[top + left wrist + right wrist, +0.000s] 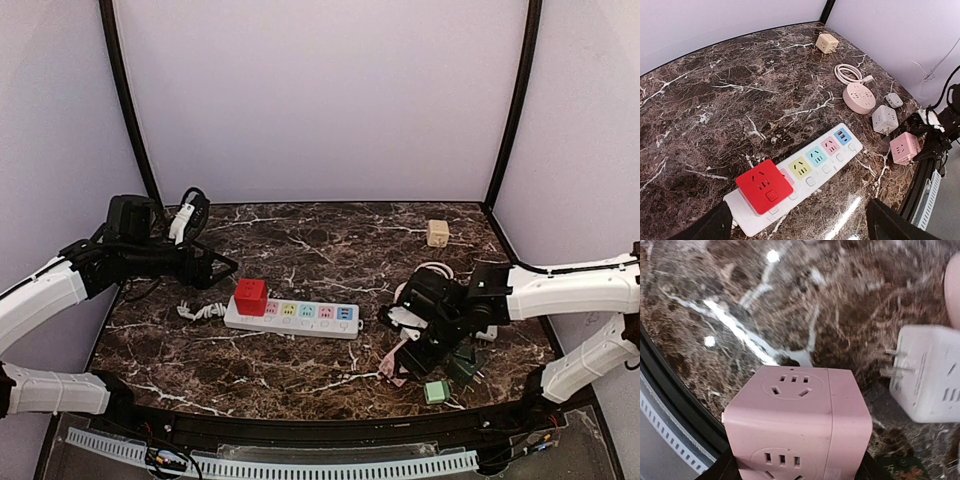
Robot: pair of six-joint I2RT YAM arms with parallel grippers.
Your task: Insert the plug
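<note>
The pink cube plug is in my right gripper, with its prong side (pixel 725 419) by one of that gripper's fingers. My left gripper should take the plug (pixel 904 148) to regrip it before insertion.
A white power strip (pixel 300 318) (pixel 837 157) with coloured sockets lies mid-table. A red cube plug (pixel 250 296) (pixel 764 186) sits in its left end socket. My left gripper (pixel 215 268) (pixel 802 227) hangs open above and behind that end, with nothing between its fingers. A pink cube plug (pixel 800 415) (pixel 905 148) (pixel 393 364) sits near the table's front right edge. It fills the gap between the fingers of my right gripper (pixel 795 470) (pixel 408 350), which is shut on its sides. Its prongs are hidden.
A grey cube plug (pixel 930 375) (pixel 885 119) with bare prongs lies just beside the pink one. Nearby are a round pink adapter with a coiled cord (pixel 859 97), a small grey plug (pixel 894 100), a green plug (pixel 435 391) and a beige cube (pixel 437 233).
</note>
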